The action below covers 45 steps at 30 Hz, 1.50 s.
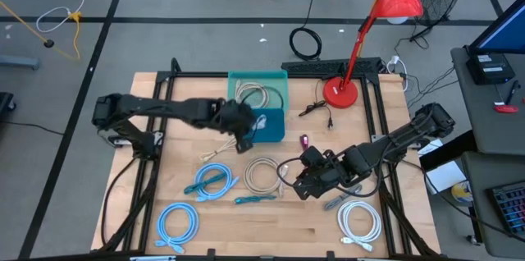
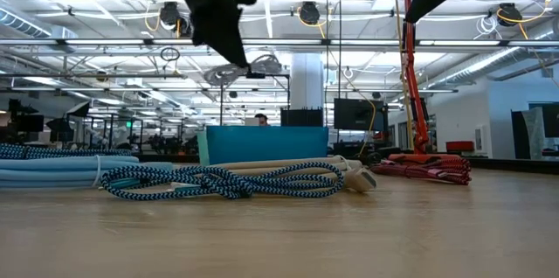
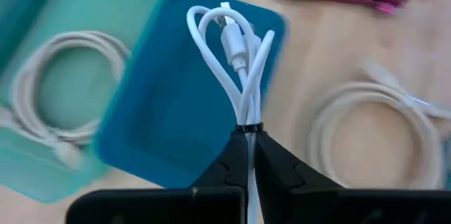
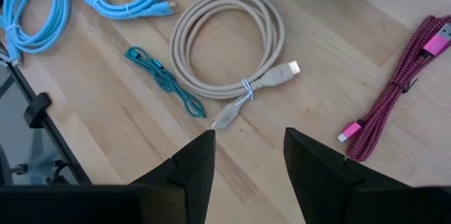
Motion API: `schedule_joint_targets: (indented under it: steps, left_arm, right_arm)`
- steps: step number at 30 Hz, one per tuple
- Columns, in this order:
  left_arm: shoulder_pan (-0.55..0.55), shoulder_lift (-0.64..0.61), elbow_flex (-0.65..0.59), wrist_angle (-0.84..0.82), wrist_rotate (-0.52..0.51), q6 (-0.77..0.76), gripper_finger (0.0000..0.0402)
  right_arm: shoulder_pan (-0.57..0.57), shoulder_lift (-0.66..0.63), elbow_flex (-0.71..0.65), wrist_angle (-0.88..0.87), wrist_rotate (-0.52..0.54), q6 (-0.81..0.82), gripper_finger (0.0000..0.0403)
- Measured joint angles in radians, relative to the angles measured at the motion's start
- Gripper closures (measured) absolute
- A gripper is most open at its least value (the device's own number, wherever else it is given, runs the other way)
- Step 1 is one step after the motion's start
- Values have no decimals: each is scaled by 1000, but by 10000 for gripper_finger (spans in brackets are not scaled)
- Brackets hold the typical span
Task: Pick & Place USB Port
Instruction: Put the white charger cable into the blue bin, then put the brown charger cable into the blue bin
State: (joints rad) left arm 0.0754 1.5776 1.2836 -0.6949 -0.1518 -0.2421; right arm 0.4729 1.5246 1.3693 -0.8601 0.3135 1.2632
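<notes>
I continue to move my left gripper across the bin's rim and let the cable go inside, with the white USB cable's loops [image 3: 241,58] over the empty blue bin [image 1: 270,125].
A bundled white USB cable [image 3: 236,48] is pinched at its tie by my left gripper [image 3: 248,139], which is shut on it. The bundle hangs over the edge of the blue bin [image 3: 162,132], next to the teal bin [image 3: 91,13]. From above, the left gripper [image 1: 240,132] sits at the blue bin's [image 1: 271,125] left edge. In the low view the cable [image 2: 238,71] dangles off the table. My right gripper [image 4: 248,139] stands open and holds nothing, above a coiled beige cable [image 4: 229,41]; from above it [image 1: 305,177] is right of centre.
The teal bin [image 1: 258,89] holds a beige cable [image 1: 253,93]. Loose on the table lie a magenta cable [image 1: 303,140], a teal braided cable [image 4: 165,83], light blue coils [image 1: 178,222], a white coil [image 1: 359,220] and a black cable [image 1: 316,110]. A red lamp [image 1: 340,90] stands at the back right.
</notes>
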Motion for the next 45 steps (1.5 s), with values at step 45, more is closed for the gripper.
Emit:
schedule_joint_targets:
  steps: [45]
  left_arm:
    - [86, 168, 33, 80, 180, 102, 290]
  right_arm:
    - [27, 0, 0, -5, 2, 105, 241]
